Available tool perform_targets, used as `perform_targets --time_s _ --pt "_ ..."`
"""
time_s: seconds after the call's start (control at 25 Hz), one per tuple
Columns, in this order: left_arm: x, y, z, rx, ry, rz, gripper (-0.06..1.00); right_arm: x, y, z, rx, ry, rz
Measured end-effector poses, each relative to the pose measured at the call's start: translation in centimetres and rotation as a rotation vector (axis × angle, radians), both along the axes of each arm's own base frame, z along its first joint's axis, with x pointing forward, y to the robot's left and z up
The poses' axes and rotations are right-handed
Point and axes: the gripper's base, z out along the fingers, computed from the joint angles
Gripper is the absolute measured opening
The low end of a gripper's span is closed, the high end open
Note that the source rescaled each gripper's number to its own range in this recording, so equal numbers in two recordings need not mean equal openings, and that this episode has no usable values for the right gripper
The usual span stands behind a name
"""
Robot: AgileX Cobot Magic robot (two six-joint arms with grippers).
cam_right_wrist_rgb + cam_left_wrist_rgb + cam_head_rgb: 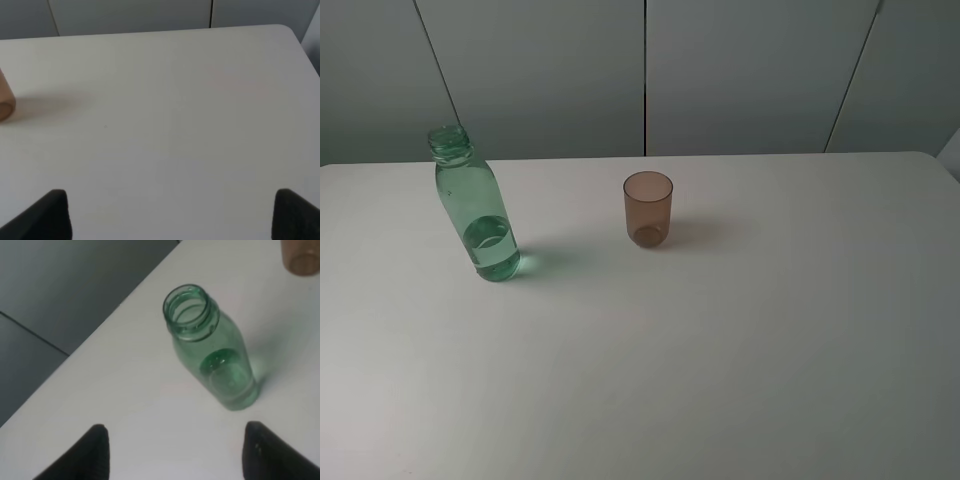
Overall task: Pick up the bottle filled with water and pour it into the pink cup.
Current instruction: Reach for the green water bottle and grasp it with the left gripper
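Note:
My left gripper should move out wide and approach the bottle's body (479,222) low and level, because it is tilted down toward the bottle's opening (447,137).
The green-tinted capless bottle (475,205) stands upright on the left of the white table, with water in its lower part. It also shows in the left wrist view (212,347). The brownish-pink cup (648,209) stands upright near the table's middle, to the right of the bottle; its base shows in the left wrist view (302,257) and its edge in the right wrist view (5,100). My left gripper (177,452) is open and empty, some way short of the bottle. My right gripper (170,215) is open and empty over bare table. Neither arm shows in the exterior view.
The white table (720,350) has a rounded far right corner (287,31) and a far edge against grey wall panels (640,70).

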Motion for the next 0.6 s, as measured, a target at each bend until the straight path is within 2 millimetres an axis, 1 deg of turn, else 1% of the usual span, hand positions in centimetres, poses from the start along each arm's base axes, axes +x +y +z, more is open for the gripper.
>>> perform_targets --time_s 0.12,0.24,0.36,0.48,0.6 --pt "-1.3 0.2 -1.2 0.052 -0.042 -0.008 0.34 0.0 0.0 0.0 0.000 0.000 0.000" --pt "-1.7 0.4 -1.9 0.056 -0.054 0.007 0.34 0.0 0.0 0.0 0.000 0.000 0.000" --pt "-1.4 0.7 -1.9 0.018 -0.066 0.033 0.34 0.0 0.0 0.0 0.000 0.000 0.000" --pt "-0.8 1.1 -1.8 -0.049 -0.034 0.080 0.34 0.0 0.0 0.0 0.000 0.000 0.000" --pt "0.5 1.8 -0.3 -0.129 -0.020 0.158 0.34 0.0 0.0 0.0 0.000 0.000 0.000"
